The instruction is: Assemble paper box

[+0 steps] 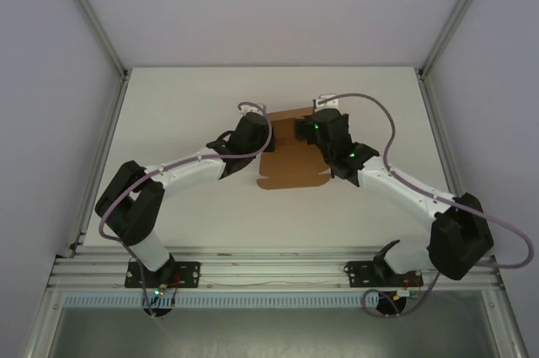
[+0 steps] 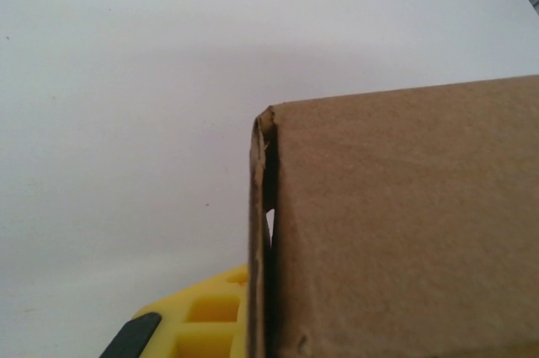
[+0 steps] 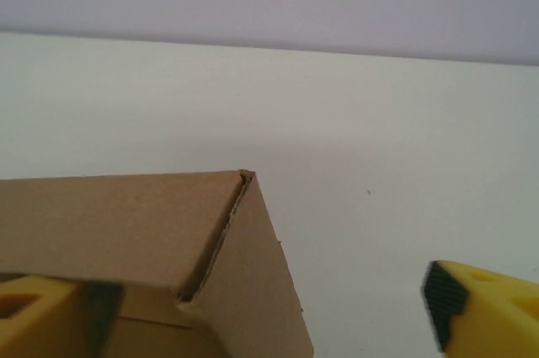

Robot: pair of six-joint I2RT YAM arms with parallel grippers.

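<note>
My left gripper needs to turn the box around by its side (image 2: 258, 232) until its lid points to the left, because the paper box's lid (image 1: 294, 174) points toward my arm bases.
The paper box (image 1: 290, 160) is a brown cardboard piece held up above the middle of the table, partly folded, with walls raised at its far end. My left gripper (image 1: 255, 139) is at its left side, shut on an upright wall; in the left wrist view that wall's edge (image 2: 259, 232) runs past one yellow finger (image 2: 202, 320) and the other finger is hidden behind the cardboard (image 2: 404, 223). My right gripper (image 1: 322, 132) is at the box's far right corner (image 3: 244, 177), open, with the corner between its wide-apart fingers (image 3: 484, 316).
The white table (image 1: 168, 114) has bare room left, right and behind the box. Metal frame posts (image 1: 446, 29) and pale walls bound it. A rail (image 1: 278, 269) with both arm bases runs along the near edge.
</note>
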